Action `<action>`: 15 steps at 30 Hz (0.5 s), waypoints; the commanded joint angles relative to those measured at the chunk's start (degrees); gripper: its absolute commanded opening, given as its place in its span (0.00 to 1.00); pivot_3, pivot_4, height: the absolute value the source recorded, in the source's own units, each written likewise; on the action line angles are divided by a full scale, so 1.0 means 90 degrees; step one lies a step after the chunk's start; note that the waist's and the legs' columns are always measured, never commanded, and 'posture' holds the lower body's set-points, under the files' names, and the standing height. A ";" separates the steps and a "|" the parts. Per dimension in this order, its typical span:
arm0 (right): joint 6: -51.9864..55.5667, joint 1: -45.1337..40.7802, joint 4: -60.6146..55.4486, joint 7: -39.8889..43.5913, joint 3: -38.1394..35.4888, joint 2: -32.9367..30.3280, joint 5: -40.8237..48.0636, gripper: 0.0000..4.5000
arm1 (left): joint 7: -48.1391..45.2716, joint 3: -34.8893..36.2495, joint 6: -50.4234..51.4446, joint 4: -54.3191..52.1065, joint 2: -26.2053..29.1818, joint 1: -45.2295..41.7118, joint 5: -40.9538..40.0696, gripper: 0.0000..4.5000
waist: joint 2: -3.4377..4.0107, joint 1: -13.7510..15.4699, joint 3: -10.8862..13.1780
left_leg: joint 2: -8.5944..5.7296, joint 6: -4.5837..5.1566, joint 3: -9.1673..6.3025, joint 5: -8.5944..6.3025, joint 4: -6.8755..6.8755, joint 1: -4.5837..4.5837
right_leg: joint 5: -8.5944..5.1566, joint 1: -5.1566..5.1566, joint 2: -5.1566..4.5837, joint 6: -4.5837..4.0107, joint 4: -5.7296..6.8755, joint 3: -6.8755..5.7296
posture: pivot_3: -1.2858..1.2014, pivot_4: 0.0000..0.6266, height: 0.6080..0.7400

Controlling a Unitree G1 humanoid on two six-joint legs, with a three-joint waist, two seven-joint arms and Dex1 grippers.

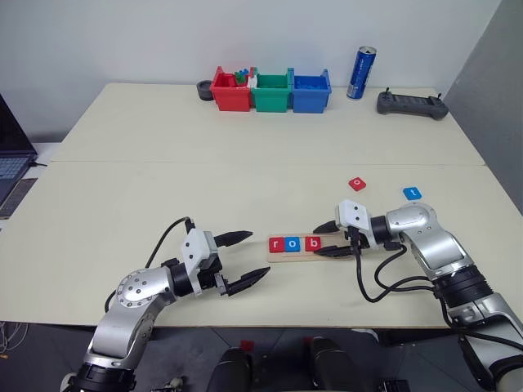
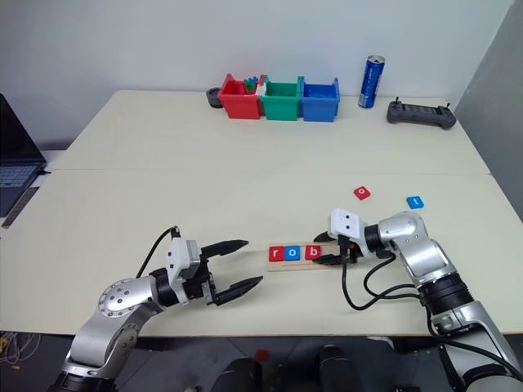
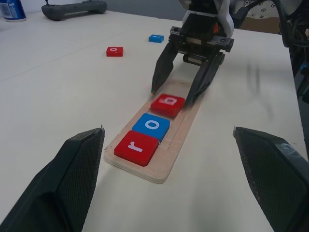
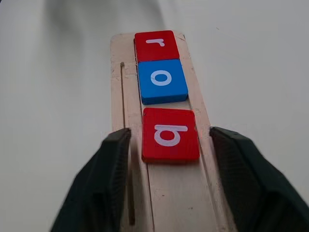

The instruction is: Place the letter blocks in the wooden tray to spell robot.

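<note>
Next, my right gripper closes its fingers and pushes the b's free side (image 4: 170, 161), because a gap (image 4: 167, 106) separates the red b block from the blue o block.
The wooden tray (image 1: 296, 256) lies near the table's front edge. On it sit three letter blocks in a row: a red r (image 1: 276, 243), a blue o (image 1: 294, 243) and a red b (image 1: 312, 242). My right gripper (image 1: 315, 241) is open, one finger on each side of the b block (image 4: 170, 134), with a small gap on both sides. A red o block (image 1: 357, 184) and a blue t block (image 1: 413, 193) lie loose on the table behind my right arm. My left gripper (image 1: 257, 255) hangs open and empty just left of the tray's end.
Red (image 1: 230, 91), green (image 1: 270, 94) and blue (image 1: 310, 92) plastic bins stand in a row at the table's far edge. A blue can (image 1: 360, 73) and a black controller (image 1: 412, 104) sit to their right. A laptop (image 1: 10, 159) is at the left edge.
</note>
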 commanded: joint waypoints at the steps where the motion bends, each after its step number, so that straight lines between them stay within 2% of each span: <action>1: 0.0010 -0.0137 -0.0134 0.0052 -0.0086 -0.0057 0.0058 0.88 | -0.0019 0.0069 -0.0126 -0.0174 0.0000 -0.0014 -0.0053 1.00 | 0.0000 0.0000 0.0000 | 0.0000 0.0000 0.0000 0.0000 0.0000 0.0000 | 0.0000 0.0000 0.0000 0.0000 0.0000 0.0000 | 0.52 0.24 1.00; 2: 0.0025 -0.0145 -0.0135 0.0051 -0.0100 -0.0057 0.0070 0.96 | -0.0019 0.0063 -0.0127 -0.0175 -0.0002 -0.0014 -0.0050 1.00 | 0.0000 0.0000 0.0000 | 0.0000 0.0000 0.0000 0.0000 0.0000 0.0000 | 0.0000 0.0000 0.0000 0.0000 0.0000 0.0000 | 0.52 0.24 1.00; 3: 0.0030 -0.0158 -0.0131 0.0044 -0.0118 -0.0063 0.0077 1.00 | -0.0023 0.0060 -0.0125 -0.0175 -0.0001 -0.0018 -0.0051 1.00 | 0.0000 0.0000 0.0000 | 0.0000 0.0000 0.0000 0.0000 0.0000 0.0000 | 0.0000 0.0000 0.0000 0.0000 0.0000 0.0000 | 0.52 0.24 1.00; 14: 0.0242 -0.0053 -0.0416 0.0190 -0.0483 -0.0542 0.0383 1.00 | -0.0061 0.0016 -0.0130 -0.0176 -0.0009 -0.0028 -0.0054 1.00 | 0.0000 0.0002 0.0000 | 0.0000 0.0000 0.0000 0.0000 0.0000 -0.0001 | 0.0000 0.0000 0.0000 0.0000 0.0000 0.0000 | 0.52 0.24 1.00; 15: 0.0314 -0.0030 -0.0464 0.0198 -0.0502 -0.0554 0.0423 0.92 | -0.0064 0.0014 -0.0135 -0.0171 -0.0011 -0.0032 -0.0052 1.00 | 0.0000 0.0003 0.0000 | 0.0000 0.0000 0.0000 0.0000 0.0000 -0.0001 | 0.0000 0.0000 0.0000 0.0000 -0.0001 0.0000 | 0.52 0.24 1.00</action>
